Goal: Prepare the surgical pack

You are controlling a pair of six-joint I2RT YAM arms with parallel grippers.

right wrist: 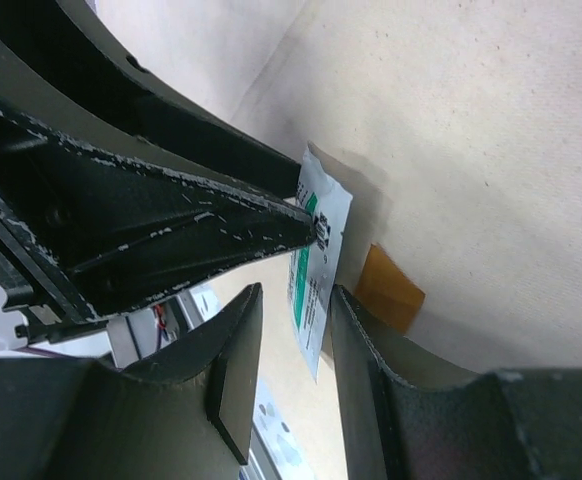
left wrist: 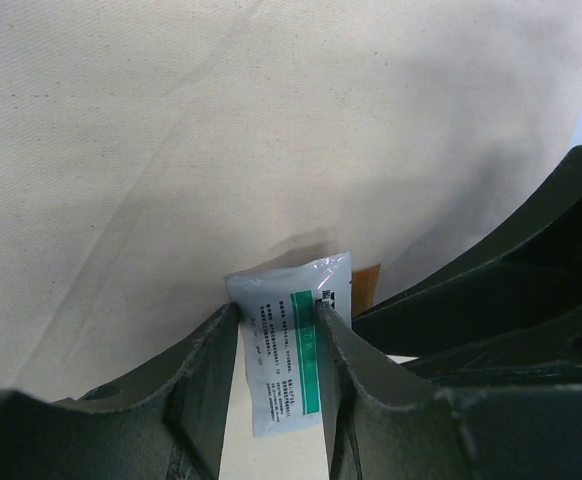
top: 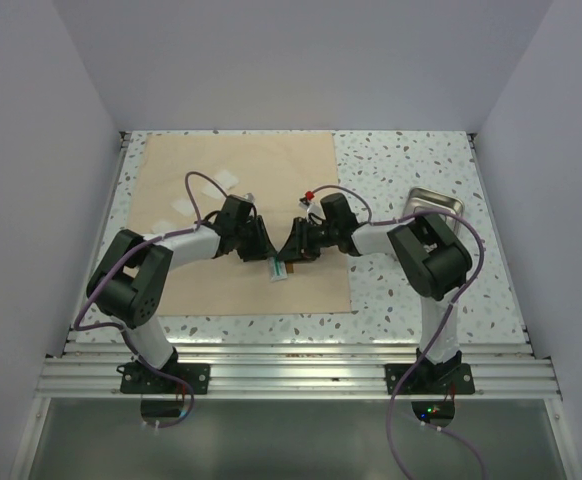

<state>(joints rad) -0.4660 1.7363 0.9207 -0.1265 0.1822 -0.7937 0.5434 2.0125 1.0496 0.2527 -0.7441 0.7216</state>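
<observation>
My left gripper is only steadying the packet (top: 278,271) on the cloth, and the steel tray (top: 437,202) is out of its reach. My right gripper should pinch the packet's edge next and carry it to the tray.
A small white packet (top: 278,268) with a green stripe stands up off the tan sheet (top: 241,160) toward its front edge, a little right of centre. My left gripper (top: 261,250) is shut on the packet (left wrist: 281,350) across its width, one finger at each side edge (left wrist: 276,310). From the right, my right gripper (top: 293,250) reaches in; its jaws (right wrist: 296,292) straddle the packet's (right wrist: 321,250) lower end, open, with a gap on one side. The steel tray (top: 436,200) sits at the right of the table, partly behind the right arm. White gauze squares (top: 221,181) lie on the sheet's far part.
A small orange-brown patch (right wrist: 386,290) lies on the sheet just to the right of the packet. Something small and red (top: 311,193) is on my right arm's wrist. The two grippers nearly touch; the left gripper's fingers (right wrist: 221,240) cross the right wrist view. Walls enclose the speckled table (top: 401,160).
</observation>
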